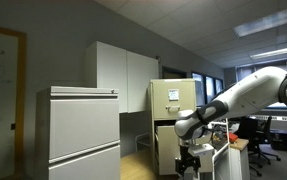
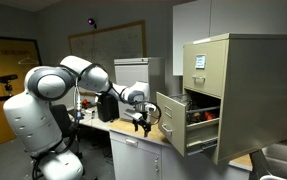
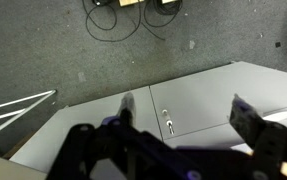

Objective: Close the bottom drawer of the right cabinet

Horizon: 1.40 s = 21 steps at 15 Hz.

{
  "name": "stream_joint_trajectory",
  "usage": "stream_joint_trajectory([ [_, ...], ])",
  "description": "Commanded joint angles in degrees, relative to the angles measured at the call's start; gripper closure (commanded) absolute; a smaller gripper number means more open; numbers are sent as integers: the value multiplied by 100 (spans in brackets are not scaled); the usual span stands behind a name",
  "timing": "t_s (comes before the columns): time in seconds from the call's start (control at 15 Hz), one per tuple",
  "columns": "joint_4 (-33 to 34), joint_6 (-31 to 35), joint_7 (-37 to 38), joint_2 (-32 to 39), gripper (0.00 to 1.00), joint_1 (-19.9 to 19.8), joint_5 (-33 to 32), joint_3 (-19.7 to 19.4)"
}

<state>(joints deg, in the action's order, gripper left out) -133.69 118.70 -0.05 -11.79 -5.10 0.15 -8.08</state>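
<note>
My gripper will push the front of the bottom drawer (image 1: 166, 150), which should slide straight in until it is flush, because it sticks out squarely beneath the shut drawer (image 1: 173, 98) above.
The right cabinet (image 2: 248, 90) is a tall beige filing cabinet; it also shows in an exterior view (image 1: 173, 100). Its bottom drawer (image 2: 175, 125) is pulled out toward the arm, with red items visible inside. The drawer above it (image 2: 201, 60) is shut. My gripper (image 2: 143, 124) hangs just in front of the open drawer's front, slightly apart from it, fingers pointing down. In an exterior view my gripper (image 1: 188, 160) is low in front of the cabinet. In the wrist view my gripper (image 3: 188, 115) has its two fingers spread wide with nothing between them.
A wider pale-grey cabinet (image 1: 83, 135) stands in the foreground, with white wall cupboards (image 1: 123, 70) behind it. A cluttered desk (image 2: 98, 122) lies beneath the arm. The wrist view looks down on grey cabinet panels (image 3: 193, 100) and cables (image 3: 113, 15) on carpet.
</note>
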Motion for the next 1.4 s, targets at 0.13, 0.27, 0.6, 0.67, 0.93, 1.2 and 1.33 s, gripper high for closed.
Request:
stream_joint_trajectory([
  [0.13, 407, -220, 91, -90, 6, -74, -235, 103],
  [0.27, 624, -294, 132, -62, 30, -83, -378, 122],
  [0.6, 1278, -471, 300, -14, 63, -105, -925, 194],
  [0.67, 1393, -372, 421, 16, 70, -118, -1087, 223],
  [0.93, 1825, 422, 916, 347, 100, -170, -1914, 348],
  [1.2, 2409, 1521, 1597, 1225, 100, -241, -2652, 328],
  [1.33, 2741, 1568, 2017, 1711, 100, -230, -3028, 303],
])
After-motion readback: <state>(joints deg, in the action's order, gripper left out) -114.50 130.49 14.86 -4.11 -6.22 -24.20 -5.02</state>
